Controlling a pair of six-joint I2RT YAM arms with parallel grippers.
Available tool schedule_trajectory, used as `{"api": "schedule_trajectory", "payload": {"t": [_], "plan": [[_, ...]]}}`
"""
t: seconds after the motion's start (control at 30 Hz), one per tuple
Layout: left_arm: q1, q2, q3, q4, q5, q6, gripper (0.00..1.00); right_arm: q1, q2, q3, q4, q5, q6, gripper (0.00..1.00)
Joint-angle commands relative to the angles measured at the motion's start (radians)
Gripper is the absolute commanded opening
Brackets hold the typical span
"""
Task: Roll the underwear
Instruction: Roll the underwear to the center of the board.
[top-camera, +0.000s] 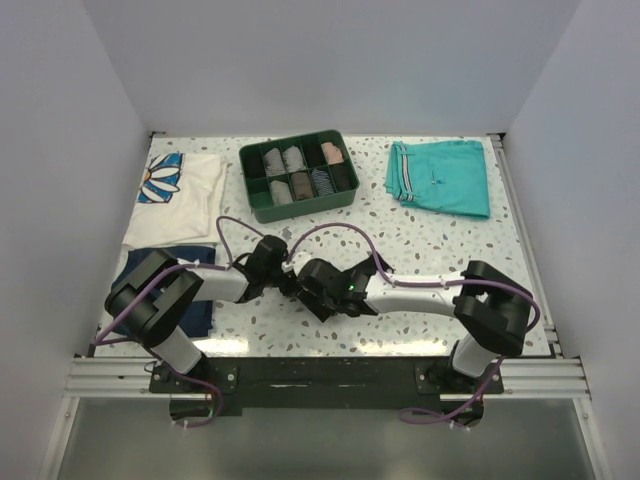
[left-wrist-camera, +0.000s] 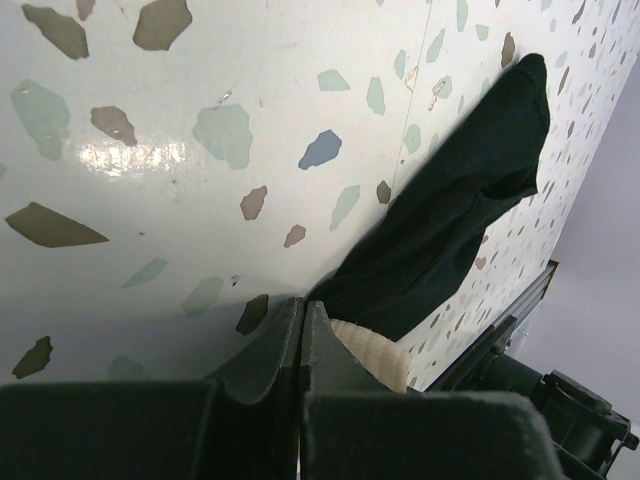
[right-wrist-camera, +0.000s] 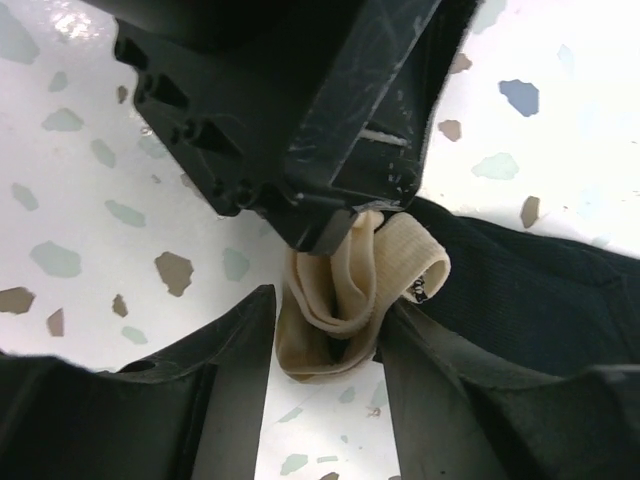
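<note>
The beige waistband (left-wrist-camera: 373, 355) is next to the left gripper's closed fingers, so the left gripper should move back, open and take the bunched fold (right-wrist-camera: 345, 295) between its fingers.
The underwear (right-wrist-camera: 520, 290) is black fabric with a beige waistband (right-wrist-camera: 340, 300) bunched into an upright fold. My left gripper (left-wrist-camera: 302, 305) is shut, and its tips meet that fold, with the beige band (left-wrist-camera: 375, 350) beside its right finger and the black fabric (left-wrist-camera: 450, 220) trailing away. In the right wrist view the left gripper's black body (right-wrist-camera: 300, 120) sits right above the fold. My right gripper (right-wrist-camera: 330, 305) straddles the beige fold, its fingers just at both sides without squeezing it. In the top view both grippers (top-camera: 285, 272) (top-camera: 312, 288) meet low in the middle and hide part of the underwear, its black end showing behind the right arm.
A green divided tray (top-camera: 300, 211) with several small rolls stands at the back centre. Teal shorts (top-camera: 440, 177) lie at the back right. A white printed T-shirt (top-camera: 180, 185) lies at the back left, with a navy folded garment (top-camera: 195, 252) under the left arm.
</note>
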Motion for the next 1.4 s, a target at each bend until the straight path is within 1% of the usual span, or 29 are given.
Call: {"api": "schedule_trajectory", "payload": {"t": [0.0, 0.13, 0.17, 0.27, 0.37, 0.47, 0.5, 0.53, 0.6, 0.63, 0.67, 0.9, 0.93, 1.0, 1.03, 1.07, 1.1, 1.2, 1.23, 1.27, 1.33, 1.37], "plan": [[-0.014, 0.047, -0.026, -0.166, -0.044, 0.053, 0.00, 0.014, 0.005, 0.025, -0.006, 0.089, 0.031, 0.46], [-0.013, 0.047, -0.026, -0.161, -0.041, 0.051, 0.00, 0.017, 0.009, 0.013, -0.001, 0.090, 0.038, 0.40], [-0.013, 0.047, -0.026, -0.158, -0.039, 0.051, 0.00, 0.018, 0.007, 0.009, 0.005, 0.090, 0.040, 0.38], [-0.013, 0.044, -0.028, -0.154, -0.038, 0.048, 0.00, 0.025, 0.001, -0.004, 0.028, 0.077, 0.046, 0.37], [-0.013, 0.041, -0.032, -0.144, -0.033, 0.043, 0.00, 0.028, 0.005, -0.009, 0.045, 0.055, 0.048, 0.32], [-0.013, 0.038, -0.032, -0.140, -0.031, 0.043, 0.00, 0.028, 0.009, -0.020, 0.068, 0.025, 0.055, 0.24], [-0.014, 0.033, -0.034, -0.138, -0.030, 0.042, 0.00, 0.029, 0.010, -0.026, 0.074, 0.020, 0.061, 0.19], [-0.013, 0.030, -0.035, -0.137, -0.030, 0.042, 0.00, 0.029, 0.009, -0.030, 0.082, 0.017, 0.070, 0.16], [-0.014, 0.012, -0.040, -0.135, -0.034, 0.039, 0.03, 0.029, 0.007, -0.053, 0.103, 0.001, 0.083, 0.11], [-0.014, 0.004, -0.043, -0.132, -0.037, 0.037, 0.04, 0.029, 0.005, -0.069, 0.113, -0.002, 0.097, 0.03], [-0.014, -0.002, -0.044, -0.129, -0.039, 0.036, 0.06, 0.028, -0.001, -0.079, 0.131, -0.009, 0.106, 0.00], [-0.014, -0.068, -0.058, -0.129, -0.065, 0.031, 0.16, 0.025, -0.051, -0.159, 0.225, -0.068, 0.189, 0.00], [-0.014, -0.073, -0.058, -0.132, -0.068, 0.031, 0.19, 0.022, -0.056, -0.176, 0.234, -0.081, 0.208, 0.00], [-0.014, -0.096, -0.058, -0.138, -0.076, 0.033, 0.20, 0.003, -0.082, -0.196, 0.269, -0.107, 0.230, 0.00], [-0.013, -0.104, -0.058, -0.147, -0.085, 0.037, 0.22, -0.004, -0.094, -0.220, 0.275, -0.130, 0.253, 0.00], [-0.014, -0.120, -0.060, -0.153, -0.093, 0.039, 0.24, -0.014, -0.106, -0.236, 0.316, -0.146, 0.265, 0.00], [-0.014, -0.130, -0.058, -0.160, -0.097, 0.040, 0.26, -0.037, -0.119, -0.253, 0.335, -0.164, 0.276, 0.00], [-0.014, -0.169, -0.063, -0.178, -0.120, 0.045, 0.39, -0.107, -0.163, -0.316, 0.412, -0.262, 0.322, 0.00], [-0.013, -0.180, -0.063, -0.189, -0.132, 0.046, 0.47, -0.127, -0.182, -0.348, 0.430, -0.287, 0.343, 0.00], [-0.014, -0.203, -0.063, -0.195, -0.137, 0.048, 0.49, -0.167, -0.192, -0.362, 0.465, -0.337, 0.354, 0.00], [-0.013, -0.232, -0.063, -0.215, -0.168, 0.051, 0.58, -0.205, -0.208, -0.400, 0.493, -0.379, 0.374, 0.00], [-0.014, -0.263, -0.064, -0.221, -0.180, 0.053, 0.60, -0.237, -0.221, -0.409, 0.516, -0.402, 0.382, 0.00]]}}
